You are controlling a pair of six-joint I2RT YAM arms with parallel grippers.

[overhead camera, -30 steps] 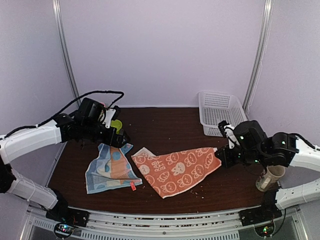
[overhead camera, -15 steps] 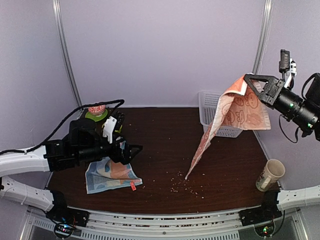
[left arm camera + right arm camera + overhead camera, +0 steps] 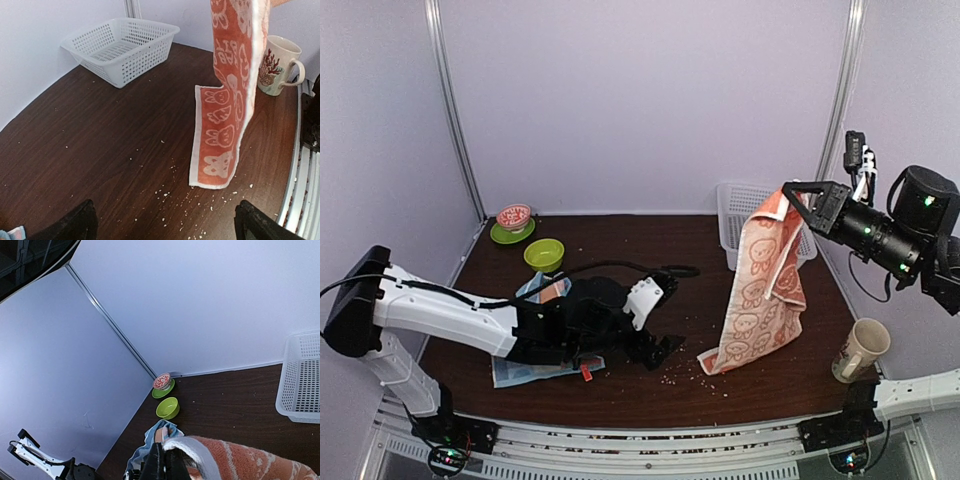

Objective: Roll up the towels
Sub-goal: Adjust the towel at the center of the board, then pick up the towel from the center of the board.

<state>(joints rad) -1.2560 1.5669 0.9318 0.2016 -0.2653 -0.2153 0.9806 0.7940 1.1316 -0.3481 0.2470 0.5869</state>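
Observation:
The orange towel (image 3: pixel 756 305) is hanging in limp folds (image 3: pixel 783 268). It will open out wide and droop between my grippers when I raise its lower end.
The orange towel (image 3: pixel 760 285) with white bunny print hangs from my right gripper (image 3: pixel 790 193), which is shut on its top corner high above the table's right side. Its lower end lies folded on the table (image 3: pixel 214 165). In the right wrist view the shut fingers (image 3: pixel 165 465) pinch the towel's white hem (image 3: pixel 200 452). My left gripper (image 3: pixel 664 352) is open and low over the table's middle, a short way left of that lower end. Its fingertips (image 3: pixel 80 225) frame the bottom of the left wrist view. The light-blue towel (image 3: pixel 532 368) lies crumpled beneath the left arm.
A white basket (image 3: pixel 750 215) stands at the back right and a printed mug (image 3: pixel 861 349) at the front right. A green bowl (image 3: pixel 544 254) and a red bowl (image 3: pixel 514 221) on a green plate sit at the back left. Crumbs (image 3: pixel 682 374) dot the table.
My right gripper lifted the orange towel off the table, then let its lower end settle back down. The left arm swung from the back left across the blue towel to the table's middle.

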